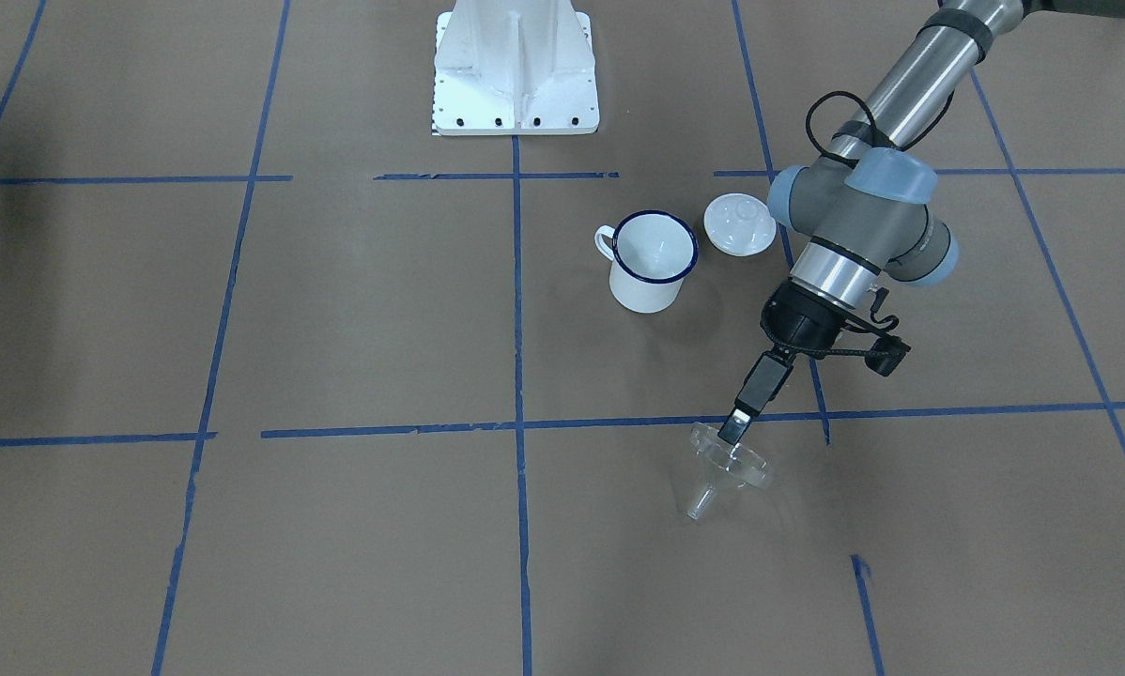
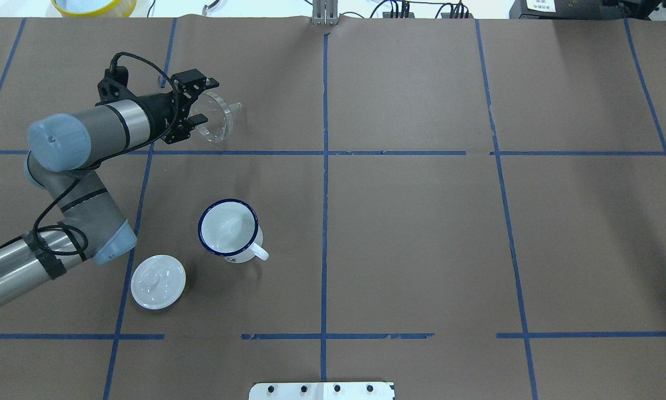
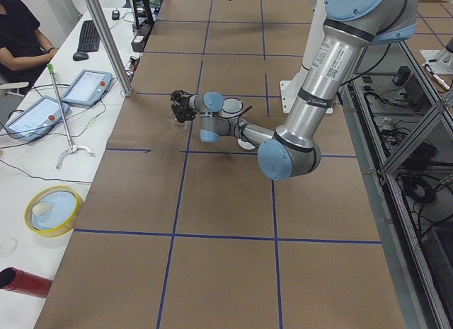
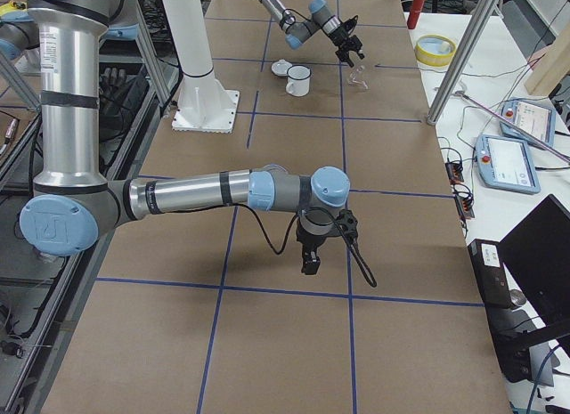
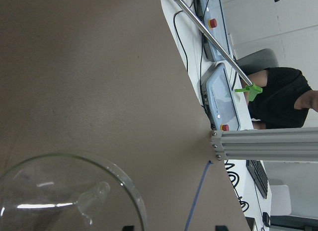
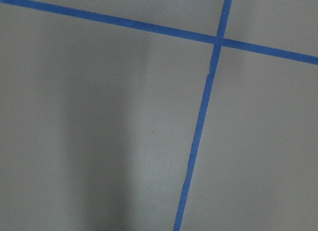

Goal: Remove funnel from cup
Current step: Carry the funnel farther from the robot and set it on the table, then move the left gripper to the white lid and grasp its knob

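The white lid (image 1: pixel 739 224) looks a little narrower than the cup's dark blue rim (image 1: pixel 656 282), so the lid will fit inside the cup's rim when the robot lowers it.
The clear funnel (image 1: pixel 727 469) lies on its side on the brown table, well away from the cup, with its spout pointing away from the gripper. It also shows in the overhead view (image 2: pixel 216 118) and, large, at the bottom left of the left wrist view (image 5: pixel 64 191). My left gripper (image 2: pixel 207 101) is open, with its fingers spread at the funnel's wide rim; it also shows in the front view (image 1: pixel 733 430). The white cup (image 2: pixel 228 229) with a dark blue rim stands upright and empty. My right gripper (image 4: pixel 309 261) hangs over bare table far away; I cannot tell if it is open or shut.
A white round knobbed lid (image 2: pixel 158 281) lies next to the cup, close to my left arm's elbow. The white robot base (image 1: pixel 516 66) stands at the table's edge. Blue tape lines cross the table. Operator desks with tablets lie beyond the far edge.
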Action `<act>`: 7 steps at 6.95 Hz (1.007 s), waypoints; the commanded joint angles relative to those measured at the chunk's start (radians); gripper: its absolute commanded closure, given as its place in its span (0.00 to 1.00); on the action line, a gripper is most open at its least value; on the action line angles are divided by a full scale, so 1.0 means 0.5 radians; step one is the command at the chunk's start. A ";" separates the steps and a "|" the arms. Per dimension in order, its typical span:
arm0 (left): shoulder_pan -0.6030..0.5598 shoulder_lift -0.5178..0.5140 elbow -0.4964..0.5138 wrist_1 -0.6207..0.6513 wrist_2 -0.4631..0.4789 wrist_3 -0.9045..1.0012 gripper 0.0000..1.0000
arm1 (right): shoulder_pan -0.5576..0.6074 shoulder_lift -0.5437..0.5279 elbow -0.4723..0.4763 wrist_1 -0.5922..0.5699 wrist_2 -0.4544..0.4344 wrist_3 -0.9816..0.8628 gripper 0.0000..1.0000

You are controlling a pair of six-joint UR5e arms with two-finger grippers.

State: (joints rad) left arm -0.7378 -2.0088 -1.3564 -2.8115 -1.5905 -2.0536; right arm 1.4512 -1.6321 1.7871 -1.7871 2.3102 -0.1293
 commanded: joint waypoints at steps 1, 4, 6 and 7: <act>0.000 0.099 -0.393 0.796 -0.192 0.194 0.01 | 0.000 0.000 0.000 0.000 0.000 -0.002 0.00; 0.134 0.276 -1.071 2.090 -0.332 0.524 0.03 | 0.000 0.000 0.000 0.000 0.000 0.001 0.00; 0.333 0.504 -1.245 2.214 -0.583 0.289 0.03 | 0.000 0.000 0.000 0.000 0.000 -0.002 0.00; 0.428 0.593 -1.318 2.212 -0.596 0.154 0.03 | 0.000 0.000 0.000 0.000 0.000 0.001 0.00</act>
State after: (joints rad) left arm -0.5860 -1.7703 -1.9702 -1.7195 -1.8611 -1.8977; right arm 1.4511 -1.6322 1.7871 -1.7871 2.3102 -0.1299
